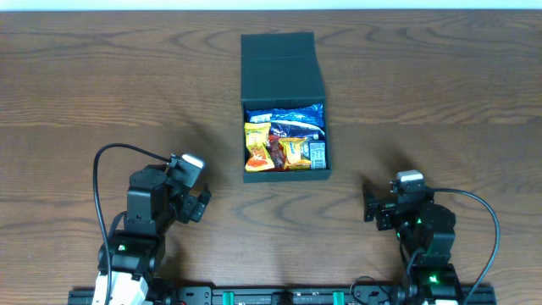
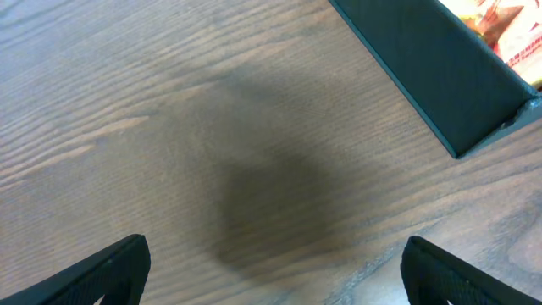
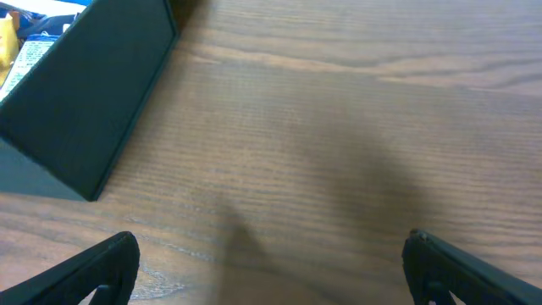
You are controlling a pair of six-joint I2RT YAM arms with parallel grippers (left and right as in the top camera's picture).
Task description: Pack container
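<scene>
All snack packets are inside the container (image 1: 285,140) and its flap lid is open. My right gripper should keep going toward the wood (image 1: 351,51) beside the container's lid and close there.
The container (image 1: 283,69) is a dark teal-black square box at the table's middle back, its flap lid standing open toward the far side. Inside lie several snack packets (image 1: 284,144), yellow, orange and blue. My left gripper (image 1: 201,206) hovers near the front left, open and empty, well apart from the box. In the left wrist view a box corner (image 2: 440,85) shows at upper right, with bare wood between the fingers (image 2: 110,267). My right gripper (image 1: 367,207) is open and empty at the front right. The right wrist view has the box wall (image 3: 85,110) at upper left.
The wooden table (image 1: 102,93) stretches wide on both sides of the box. Black cables (image 1: 100,186) loop from each arm near the front edge. A black rail (image 1: 279,296) runs along the front.
</scene>
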